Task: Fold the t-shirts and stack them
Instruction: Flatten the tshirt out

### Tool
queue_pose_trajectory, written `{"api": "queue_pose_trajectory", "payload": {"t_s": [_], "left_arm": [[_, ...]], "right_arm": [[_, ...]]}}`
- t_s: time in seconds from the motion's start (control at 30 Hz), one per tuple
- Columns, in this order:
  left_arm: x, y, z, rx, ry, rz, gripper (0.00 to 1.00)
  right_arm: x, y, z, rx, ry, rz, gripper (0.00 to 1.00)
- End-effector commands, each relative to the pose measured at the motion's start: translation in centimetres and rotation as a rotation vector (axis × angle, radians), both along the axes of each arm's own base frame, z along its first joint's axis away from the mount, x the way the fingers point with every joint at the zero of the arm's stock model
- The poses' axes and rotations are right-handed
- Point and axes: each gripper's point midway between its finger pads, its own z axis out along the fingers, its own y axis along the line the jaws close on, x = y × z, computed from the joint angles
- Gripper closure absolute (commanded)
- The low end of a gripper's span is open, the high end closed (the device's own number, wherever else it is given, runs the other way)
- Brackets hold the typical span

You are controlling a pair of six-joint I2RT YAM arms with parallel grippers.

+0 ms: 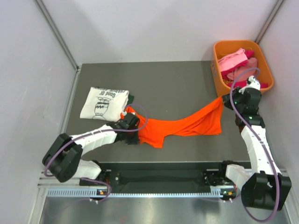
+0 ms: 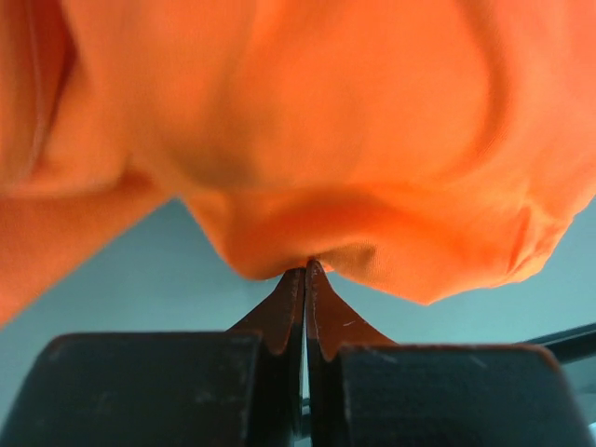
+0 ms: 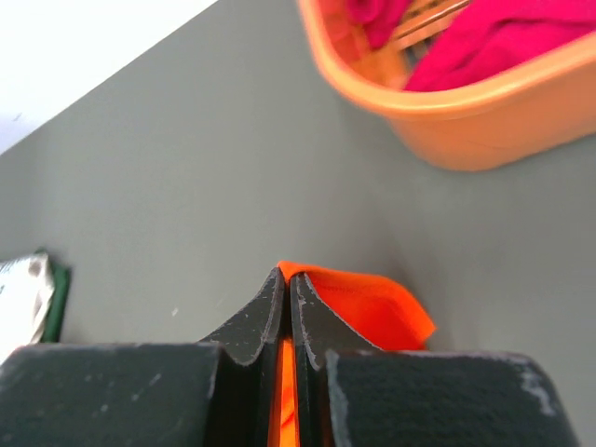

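Note:
My left gripper and my right gripper should lift the orange t-shirt's ends high and lay it farther outward on the table (image 1: pixel 161 88), because the t-shirt hangs bunched in a narrow cloth band (image 1: pixel 175 126).
The bright orange t-shirt (image 1: pixel 180 124) hangs stretched between both grippers above the middle of the table. My left gripper (image 1: pixel 127 117) is shut on its left end; in the left wrist view the orange cloth (image 2: pixel 307 130) bulges over the closed left gripper (image 2: pixel 306 267). My right gripper (image 1: pixel 227 99) is shut on its right corner; in the right wrist view an orange flap (image 3: pixel 368 303) sticks out past the closed right gripper (image 3: pixel 287 277). A folded white t-shirt with black print (image 1: pixel 103 102) lies at the back left. Pink and magenta shirts (image 1: pixel 236 63) fill the bin.
The orange plastic bin (image 1: pixel 265 74) stands at the back right corner, close behind my right gripper; it also shows in the right wrist view (image 3: pixel 466 121). A dark green cloth edge (image 1: pixel 131 99) peeks from under the white shirt. White walls close in the table.

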Motion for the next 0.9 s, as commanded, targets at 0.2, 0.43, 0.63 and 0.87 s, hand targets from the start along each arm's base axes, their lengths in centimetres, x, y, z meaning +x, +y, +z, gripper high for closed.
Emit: {"api": "queue_pose_trajectory", "payload": {"t_s": [0.2,0.43,0.63,0.87], "left_arm": [[7.7,-3.9,3.8,-0.056,-0.079,-0.074,1.0],[14.4,-2.3,2.0,-0.072,-0.036,0.037,1.0],[20.1,1.2,-1.1,-0.016,0.038,0.137,1.0],[24.3,7.3,-1.3,-0.029,0.052,0.307,1.0]], "right_arm": [[-3.7,-7.9,5.4,-0.11,-0.113,-0.439,1.0],[-3.8,-5.3,7.6,-0.038,-0.246,-0.316,1.0],[0.7,2.1,4.1,-0.047,-0.127,-0.077,1.0],[4.5,10.7,2.5,-0.05,-0.072,0.116,1.0]]}}
